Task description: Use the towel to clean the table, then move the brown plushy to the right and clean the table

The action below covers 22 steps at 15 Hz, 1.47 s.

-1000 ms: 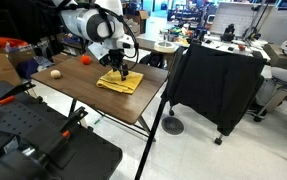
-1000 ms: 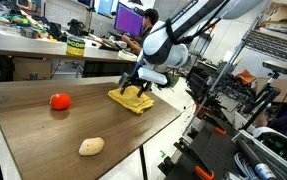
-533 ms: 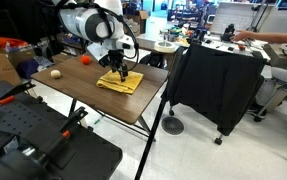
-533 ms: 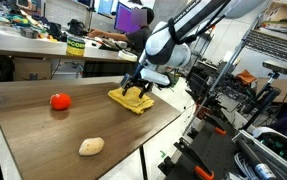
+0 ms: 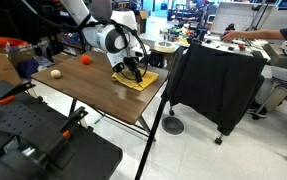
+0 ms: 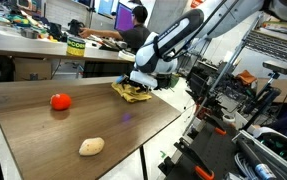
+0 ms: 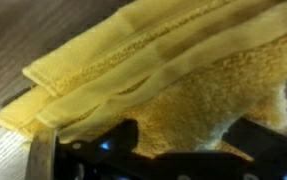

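Observation:
My gripper has the yellow towel at the table's edge (image 5: 161, 76) by the black-draped table, so it should wipe the towel back over the open wood (image 5: 97, 88) toward the brown plushy's end.
The yellow towel (image 5: 140, 81) (image 6: 131, 93) lies rumpled near one end of the dark wood table (image 5: 93, 95) (image 6: 43, 130). My gripper (image 5: 134, 69) (image 6: 143, 82) presses down on it, open. In the wrist view the towel (image 7: 173, 70) fills the picture and my gripper (image 7: 183, 140) has both dark fingers (image 7: 123, 135) spread wide with cloth between them. The brown plushy (image 5: 54, 73) (image 6: 91, 146) rests on the table, well away from the towel.
A small red-orange ball (image 5: 85, 60) (image 6: 60, 100) sits on the table between the plushy and the towel. A black-draped table (image 5: 218, 85) stands just past the table edge. Cluttered desks (image 6: 43, 45) and a seated person (image 6: 135, 30) are behind.
The gripper has slid the towel across the tabletop toward the end of the table near the black-draped table. The arm has leaned lower. Plushy and ball have not moved.

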### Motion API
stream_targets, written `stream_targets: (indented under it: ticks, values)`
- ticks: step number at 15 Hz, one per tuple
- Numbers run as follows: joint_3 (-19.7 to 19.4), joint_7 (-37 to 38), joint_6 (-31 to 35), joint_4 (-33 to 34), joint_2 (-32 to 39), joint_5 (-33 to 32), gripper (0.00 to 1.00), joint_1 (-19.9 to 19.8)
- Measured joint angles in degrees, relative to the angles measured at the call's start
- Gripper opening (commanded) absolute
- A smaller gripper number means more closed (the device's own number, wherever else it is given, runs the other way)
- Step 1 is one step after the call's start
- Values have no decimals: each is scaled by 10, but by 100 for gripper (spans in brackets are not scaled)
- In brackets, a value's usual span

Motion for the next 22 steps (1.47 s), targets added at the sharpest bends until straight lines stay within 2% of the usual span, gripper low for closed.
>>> stream_targets:
  ticks: [4,6,11,14,22]
  values:
    - [-5,57,-23,103,44,33,100,-15]
    - [-1,59,-45,130,53,34,100,-16]
    - [-3,-20,-111,130,52,9,100,-17]
    - [-5,-70,-112,76,29,-20,100,-15]
    - [0,-164,-69,-148,-88,-105,100,50]
